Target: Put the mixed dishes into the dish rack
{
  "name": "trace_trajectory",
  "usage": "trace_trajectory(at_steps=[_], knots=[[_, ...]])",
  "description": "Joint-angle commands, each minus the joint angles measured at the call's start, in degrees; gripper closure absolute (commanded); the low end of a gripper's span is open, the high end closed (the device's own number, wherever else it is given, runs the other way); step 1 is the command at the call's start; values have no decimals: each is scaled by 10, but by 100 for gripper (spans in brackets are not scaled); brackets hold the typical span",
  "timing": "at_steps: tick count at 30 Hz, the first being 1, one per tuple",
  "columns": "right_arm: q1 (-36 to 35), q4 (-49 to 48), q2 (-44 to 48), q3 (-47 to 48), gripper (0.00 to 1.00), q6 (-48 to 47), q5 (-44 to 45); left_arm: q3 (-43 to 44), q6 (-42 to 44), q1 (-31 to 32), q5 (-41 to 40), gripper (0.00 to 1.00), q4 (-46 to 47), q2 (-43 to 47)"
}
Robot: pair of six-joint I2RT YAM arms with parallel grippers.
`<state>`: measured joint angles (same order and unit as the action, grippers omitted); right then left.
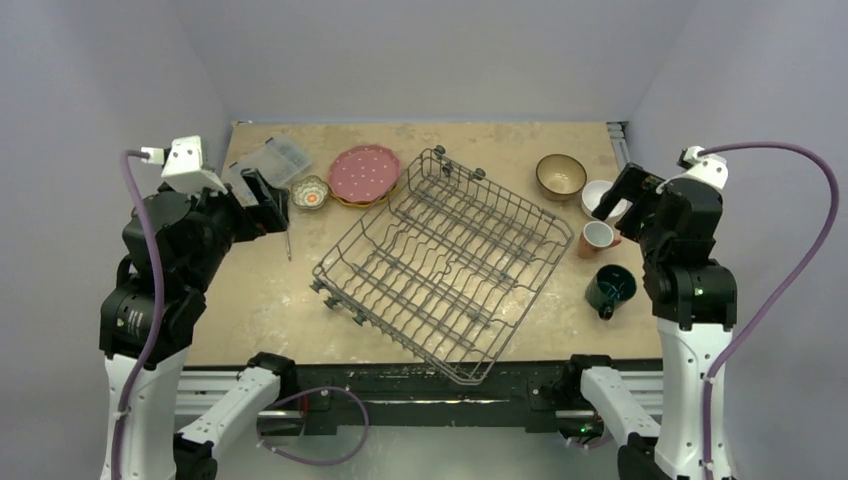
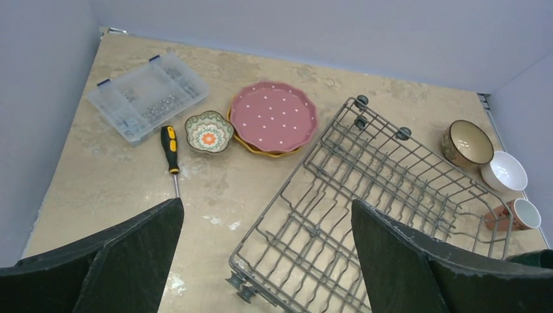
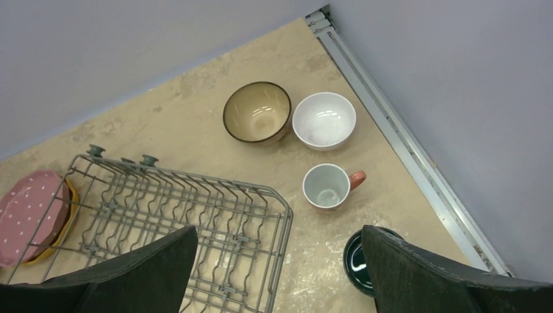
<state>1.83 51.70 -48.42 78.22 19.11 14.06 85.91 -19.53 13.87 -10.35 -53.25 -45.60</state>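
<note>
I should keep lowering my right gripper and close it on the opposite rim [image 3: 305, 188], since the red-and-white mug stands upright, its handle [image 3: 357, 179] away from the dish rack.
The empty grey dish rack [image 1: 372, 215] lies diagonally mid-table. Left of its far corner a pink dotted plate [image 1: 364, 172] rests on a yellow plate [image 1: 350, 200], with a small floral bowl [image 1: 310, 192] beside them. To the rack's right stand a brown bowl [image 1: 560, 176], a white bowl [image 3: 324, 120], a red-and-white mug [image 1: 597, 238] and a dark teal mug [image 1: 610, 288]. My left gripper [image 2: 266, 203] hovers open above the table's left side. Over the right side my right gripper [image 3: 279, 228] is open, above the mugs. Both hold nothing.
A clear plastic box [image 2: 147, 96] of small parts sits at the far left, with a yellow-and-black screwdriver [image 2: 170, 149] just in front of it. A metal rail [image 3: 404, 143] runs along the table's right edge. Walls close in the back and sides.
</note>
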Motion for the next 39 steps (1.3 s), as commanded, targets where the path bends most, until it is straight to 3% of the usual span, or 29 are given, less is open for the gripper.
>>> trace_trajectory(at_steps=[1,11,16,28,39], knots=[[0,1,-26,-4,2,17,15,-1,-14,-4,36,1,35,-27],[0,-6,-114,-3,2,55,-6,-27,-21,-4,70,1,71,-49],[0,-6,-176,-11,10,93,30,-47,-44,-4,100,1,82,-49],[10,-50,-312,-25,18,198,32,-59,-50,-4,101,1,67,-43],[37,-68,-442,2,33,167,55,-44,-33,-4,92,1,34,-56]])
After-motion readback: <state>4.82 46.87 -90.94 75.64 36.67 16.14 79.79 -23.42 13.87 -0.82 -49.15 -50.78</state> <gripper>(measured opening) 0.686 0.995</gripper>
